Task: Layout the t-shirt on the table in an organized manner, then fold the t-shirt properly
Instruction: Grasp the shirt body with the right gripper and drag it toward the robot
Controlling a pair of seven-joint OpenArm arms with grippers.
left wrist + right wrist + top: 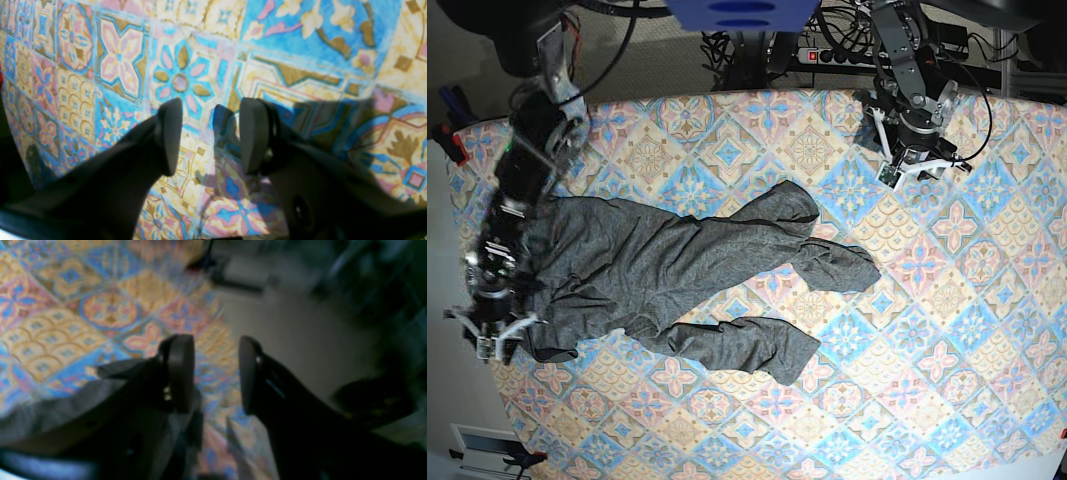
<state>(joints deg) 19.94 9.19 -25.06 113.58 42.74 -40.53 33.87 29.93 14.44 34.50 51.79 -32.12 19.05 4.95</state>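
Note:
The robot's right gripper has its fingers open and the t-shirt's bunched lower edge [640, 325] lies exposed, so the gripper keeps going over the t-shirt's grey fabric and closes on that fold [649, 322].
The dark grey t-shirt [677, 270] lies crumpled across the left half of the table [987, 330], one sleeve reaching toward the middle and folds bunched along its lower edge. My right gripper [499, 345] hangs at the shirt's left end by the table's left edge. In the right wrist view it [213, 340] is open with only patterned cloth between its fingers, and grey t-shirt fabric [50, 406] lies just beside and under its left finger. My left gripper [917, 170] is at the back right, away from the shirt. Seen from the left wrist, it [212, 106] stands open above bare tablecloth [116, 56].
The table's left edge and the floor [300, 323] lie right by my right gripper. A power strip with cables [827, 55] runs behind the table's far edge. A red clamp [457, 145] sits at the table's left rim.

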